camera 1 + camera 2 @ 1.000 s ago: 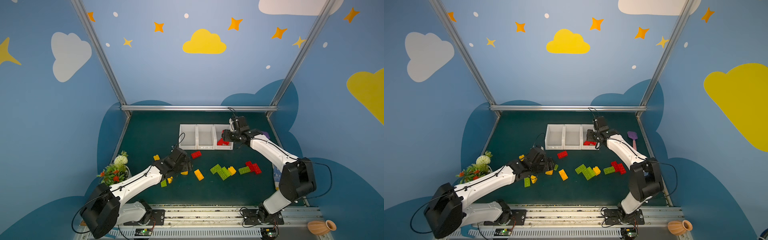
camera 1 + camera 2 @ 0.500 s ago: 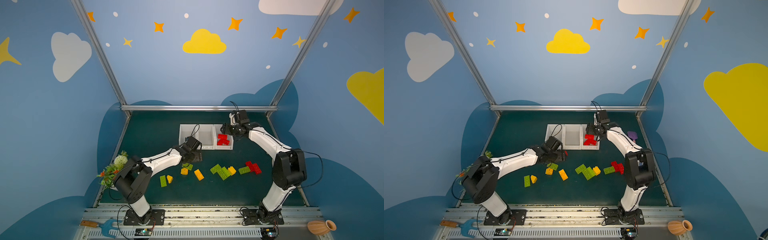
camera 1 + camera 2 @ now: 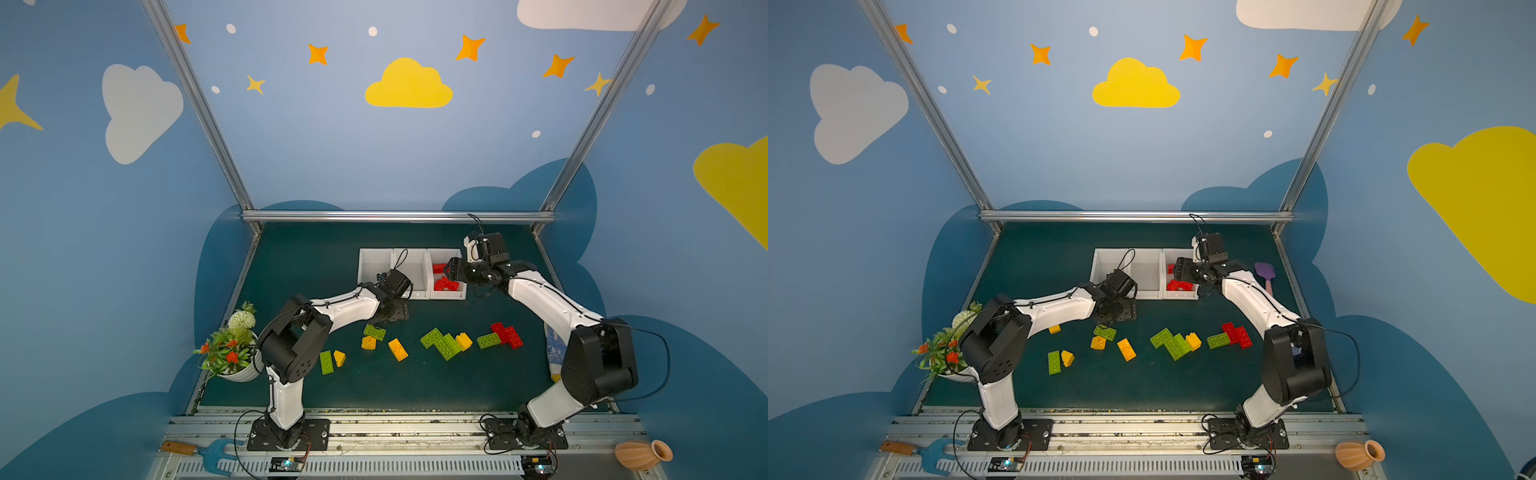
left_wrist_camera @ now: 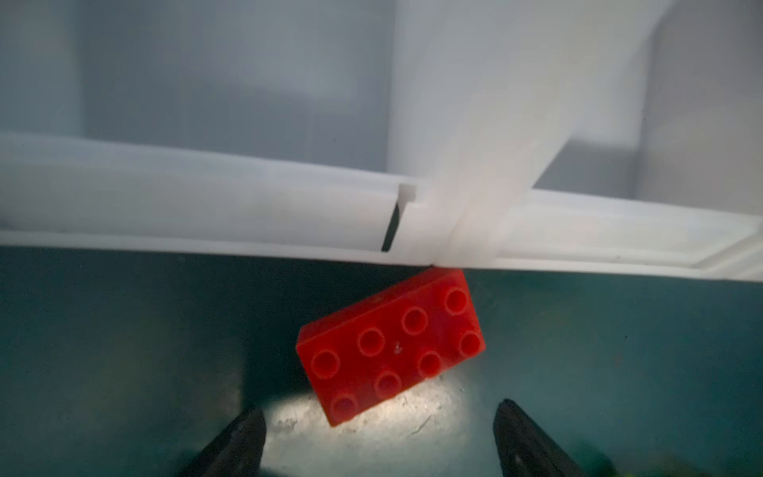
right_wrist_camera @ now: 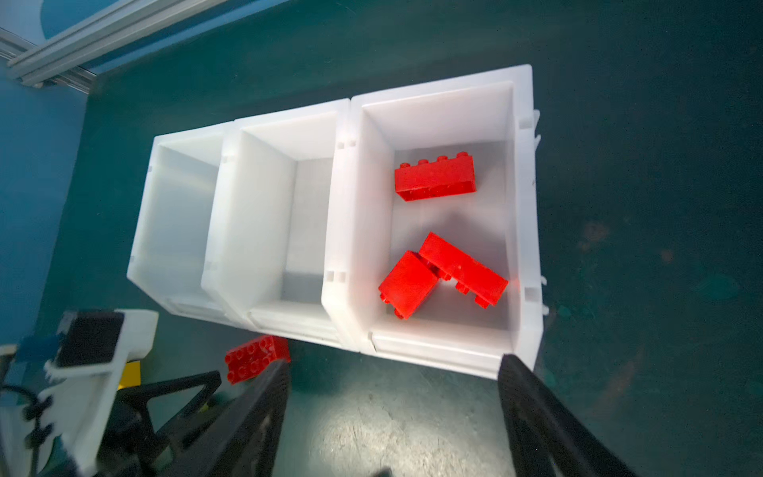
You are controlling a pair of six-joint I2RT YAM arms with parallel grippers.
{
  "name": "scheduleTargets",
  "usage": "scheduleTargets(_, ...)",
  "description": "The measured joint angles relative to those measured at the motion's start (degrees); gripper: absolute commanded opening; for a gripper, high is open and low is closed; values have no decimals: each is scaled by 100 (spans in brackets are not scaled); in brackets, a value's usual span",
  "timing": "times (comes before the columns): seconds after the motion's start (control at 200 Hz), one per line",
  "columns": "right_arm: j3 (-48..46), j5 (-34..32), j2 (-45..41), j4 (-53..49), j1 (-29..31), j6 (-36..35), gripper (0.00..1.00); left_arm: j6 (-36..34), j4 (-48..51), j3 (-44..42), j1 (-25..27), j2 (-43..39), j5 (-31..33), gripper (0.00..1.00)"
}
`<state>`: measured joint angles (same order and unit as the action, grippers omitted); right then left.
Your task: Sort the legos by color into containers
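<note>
Next, I back my right gripper away, as it hangs over the container with the red legos (image 3: 444,276), before my left gripper brings in the loose red lego (image 4: 391,347).
Three white containers stand in a row at the back; the right one (image 5: 524,206) holds three red legos (image 5: 433,179). My right gripper (image 5: 394,361) hangs open and empty over that container's right side, seen in both top views (image 3: 451,270). My left gripper (image 4: 380,409) is open low over the mat, its tips short of a loose red lego (image 4: 390,347) that lies against the containers' front wall. In a top view that gripper (image 3: 388,311) hides this lego. Green (image 3: 442,343), yellow (image 3: 397,349) and red legos (image 3: 506,334) lie scattered on the mat.
A potted plant (image 3: 232,349) stands at the mat's left edge. A purple spatula (image 3: 1265,274) lies right of the containers and a patterned cloth (image 3: 555,349) under the right arm. A clay vase (image 3: 642,455) and a blue fork tool (image 3: 203,451) lie on the front rail.
My left gripper has swung from the front-left legos back to the red lego by the containers. My right gripper's jaws have spread wider over the right container.
</note>
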<state>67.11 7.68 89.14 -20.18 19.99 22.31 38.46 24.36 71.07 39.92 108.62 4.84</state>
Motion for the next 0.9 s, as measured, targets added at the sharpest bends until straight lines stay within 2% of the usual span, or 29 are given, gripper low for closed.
scheduleTargets(0.405,-1473,-59,-1646,474,144,153,77,98,186,691,-4,636,256,84)
scheduleTargets(0.901,-2164,-68,-2175,719,437,229,77,118,348,1038,61,909,404,72)
